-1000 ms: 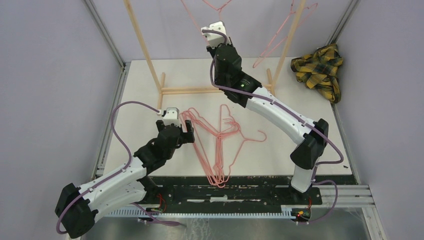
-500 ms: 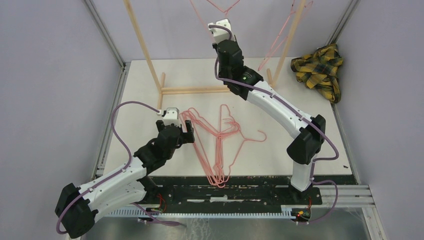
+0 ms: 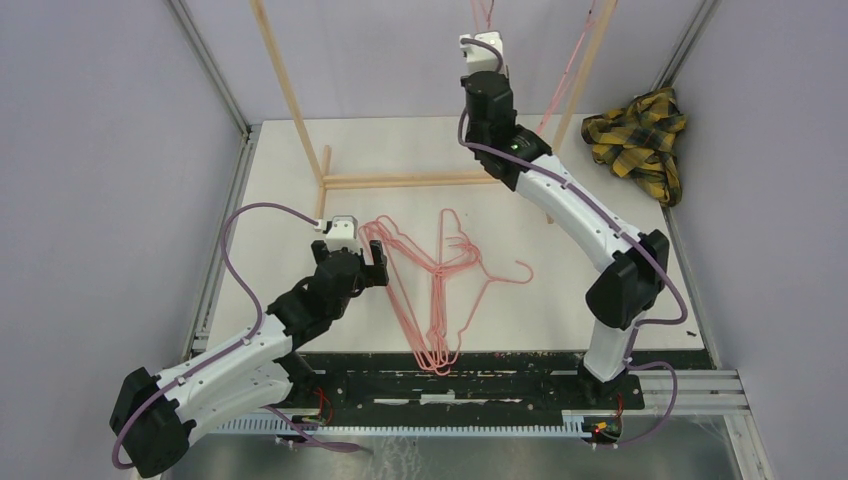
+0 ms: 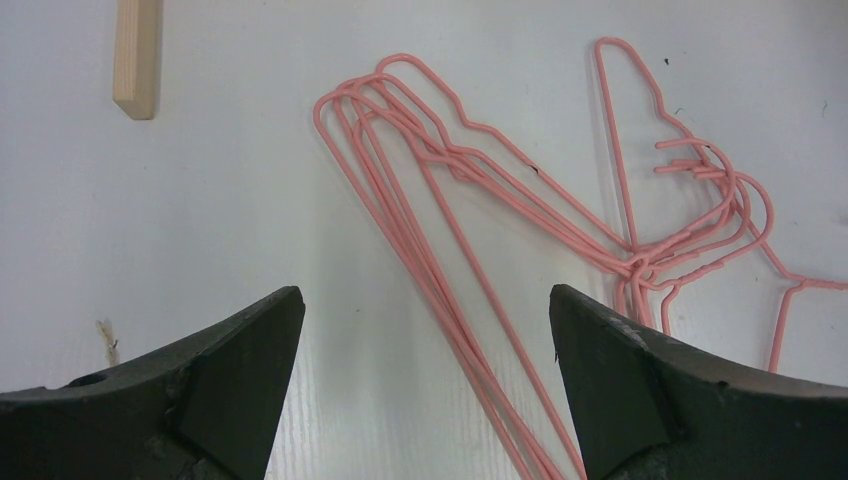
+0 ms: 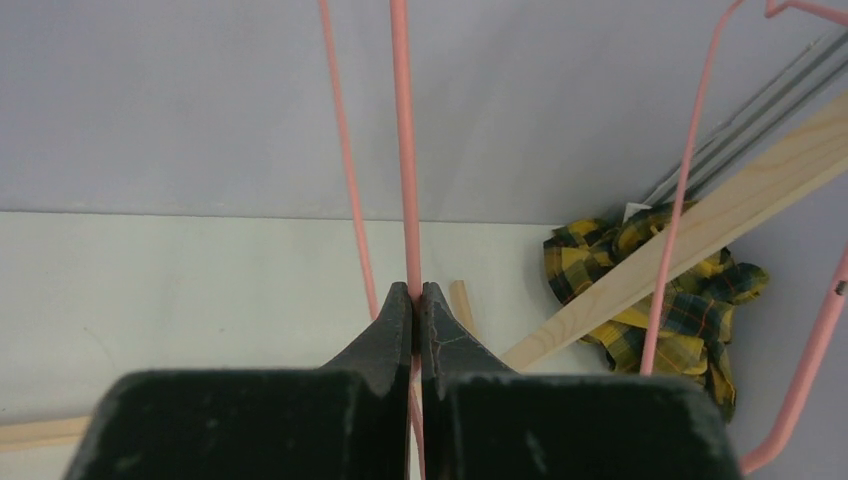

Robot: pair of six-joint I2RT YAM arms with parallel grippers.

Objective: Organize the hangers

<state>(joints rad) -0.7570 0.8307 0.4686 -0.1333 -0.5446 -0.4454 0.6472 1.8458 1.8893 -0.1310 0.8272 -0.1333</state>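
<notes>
I keep moving the held hanger [image 5: 405, 150] with my right gripper to the hanger [image 3: 568, 75] by the post until both hang together. The held hanger hangs upright and its way there is open.
Several pink wire hangers [image 3: 436, 268] lie tangled on the white table; the left wrist view shows them [image 4: 480, 170] spread ahead of my fingers. My left gripper [image 3: 372, 262] is open and empty, low over the left side of the pile, with a bundle of wires between its jaws [image 4: 425, 300]. My right gripper [image 3: 484, 22] is raised at the back near the top edge of the top view. It is shut [image 5: 415, 292] on the wire of one hanger [image 5: 403, 150]. Another hanger [image 3: 568, 72] hangs by the rack's right post.
The light wooden rack [image 3: 290, 100] stands at the back, its base bar [image 3: 410, 181] on the table and a foot end [image 4: 136, 60] ahead of my left gripper. A yellow-black plaid cloth [image 3: 640, 135] lies at the back right, also in the right wrist view [image 5: 650, 280].
My right arm has swung right and further back with the hanger held in it. The hanging hanger has shifted. The left arm and the pile have not moved.
</notes>
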